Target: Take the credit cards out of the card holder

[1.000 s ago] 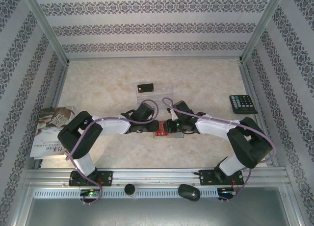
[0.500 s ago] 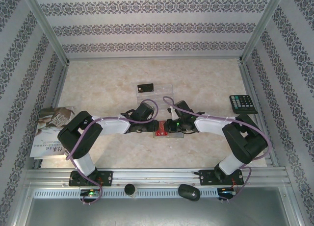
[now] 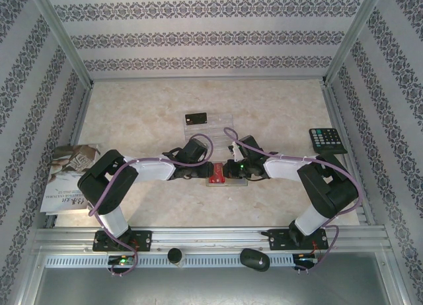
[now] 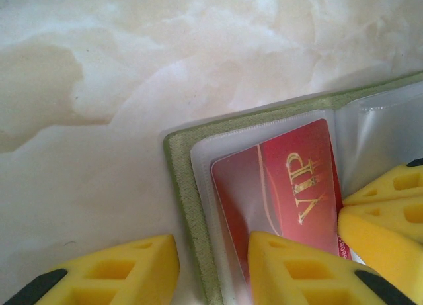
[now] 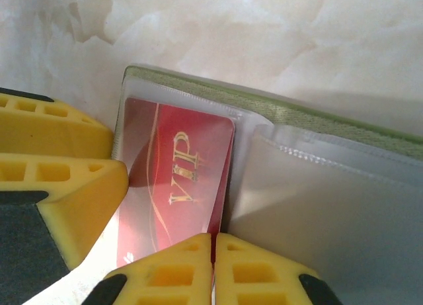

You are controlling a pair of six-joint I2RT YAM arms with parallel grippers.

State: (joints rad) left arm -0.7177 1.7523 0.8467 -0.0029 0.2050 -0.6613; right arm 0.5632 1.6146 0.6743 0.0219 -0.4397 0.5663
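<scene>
I need to open my right gripper's shut fingers, because they pinch only the red card's edge [image 5: 216, 224] inside the card holder's sleeve. I should then straddle that edge [image 5: 224, 189] deeper and pull the card out.
The olive-green card holder [image 4: 184, 192] lies open on the table between both grippers, its clear sleeves facing up. A red credit card [image 4: 291, 179] with gold VIP lettering sits in the left sleeve [image 5: 178, 166]. My right gripper [image 5: 213, 242] is shut, and the red card's right edge runs into the seam between its fingers. My left gripper [image 4: 211, 259] is open and straddles the holder's left edge: one finger on the table, the other on the sleeve over the red card. From above, the red card [image 3: 216, 175] shows between the two grippers. A black credit card [image 3: 196, 118] lies farther back on a clear plastic tray [image 3: 215, 124].
A black calculator [image 3: 327, 140] sits near the right wall. A printed booklet [image 3: 68, 176] lies at the left edge. The right half of the holder [image 5: 330, 206] is a pale sleeve with nothing visible in it. Striped walls enclose the table.
My right gripper's jaws have closed at the red card's edge, and the right arm has edged toward the holder. The left arm has stayed put.
</scene>
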